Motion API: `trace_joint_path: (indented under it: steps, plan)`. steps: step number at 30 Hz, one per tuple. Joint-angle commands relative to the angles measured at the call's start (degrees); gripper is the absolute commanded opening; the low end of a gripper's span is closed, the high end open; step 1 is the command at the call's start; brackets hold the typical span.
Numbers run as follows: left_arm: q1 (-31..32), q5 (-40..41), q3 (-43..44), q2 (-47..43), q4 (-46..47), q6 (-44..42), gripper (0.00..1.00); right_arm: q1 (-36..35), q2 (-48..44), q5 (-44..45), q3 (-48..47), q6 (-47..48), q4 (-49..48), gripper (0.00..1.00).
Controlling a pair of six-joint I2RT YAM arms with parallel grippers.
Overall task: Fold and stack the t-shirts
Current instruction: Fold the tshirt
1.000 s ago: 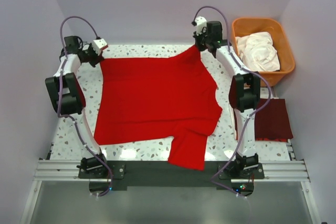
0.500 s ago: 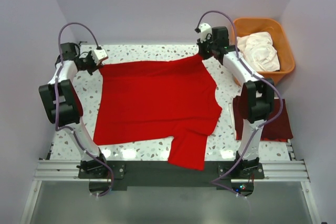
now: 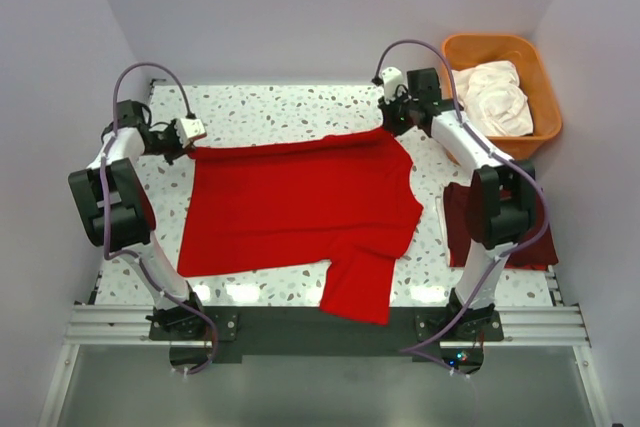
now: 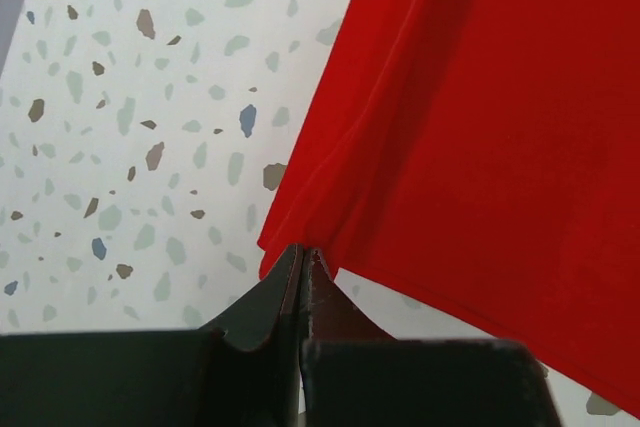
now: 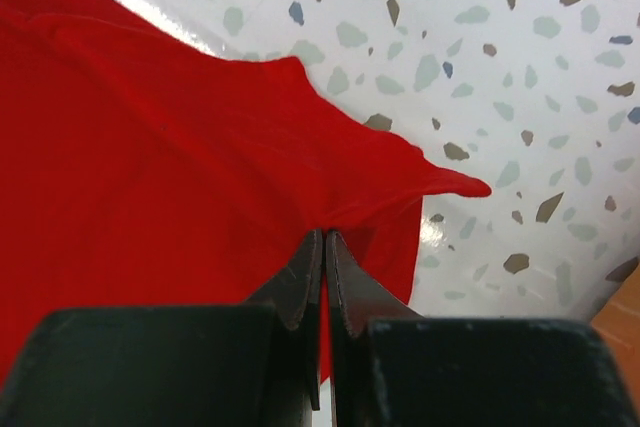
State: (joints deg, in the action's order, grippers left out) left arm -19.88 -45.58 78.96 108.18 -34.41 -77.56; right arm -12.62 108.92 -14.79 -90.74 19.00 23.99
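My right gripper should keep pulling toward the near side (image 3: 383, 154) until the red t-shirt's far edge (image 3: 290, 148), which stretches from my left gripper to my right gripper, lies straight.
A bright red t-shirt (image 3: 300, 212) lies spread over the speckled table (image 3: 280, 107), one sleeve hanging off the near edge. My left gripper (image 3: 188, 150) is shut on its far left corner, the red cloth (image 4: 480, 117) pinched between the closed fingertips (image 4: 290, 282). My right gripper (image 3: 388, 127) is shut on the far right corner by the sleeve, where the red fabric (image 5: 150, 147) bunches at the closed fingers (image 5: 345, 282). The far edge is lifted and drawn toward the near side. A dark maroon t-shirt (image 3: 525, 232) lies folded at the right. White t-shirts (image 3: 490, 97) fill the tub.
An orange plastic tub (image 3: 500, 49) stands at the back right corner of the table. Grey walls close in on the left, back and right. A metal rail (image 3: 320, 325) with both arm bases runs along the near edge.
Both grippers have pulled the shirt's far edge toward the near side, so the red cloth now covers less of the table's back strip. Both stay shut on their corners.
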Motion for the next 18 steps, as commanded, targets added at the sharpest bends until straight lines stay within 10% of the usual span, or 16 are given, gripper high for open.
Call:
trace_joint_path:
  steps: [1,18]
  plan:
    - [-0.6,0.3,-1.4,-2.5,-1.2,-3.1,0.00,0.1,-4.7,-1.4,2.1,1.9,2.3,0.00]
    - [-0.5,2.2,-3.5,-3.0,2.1,-1.7,0.00,-3.7,-11.6,1.9,10.0,0.2,3.4,0.00]
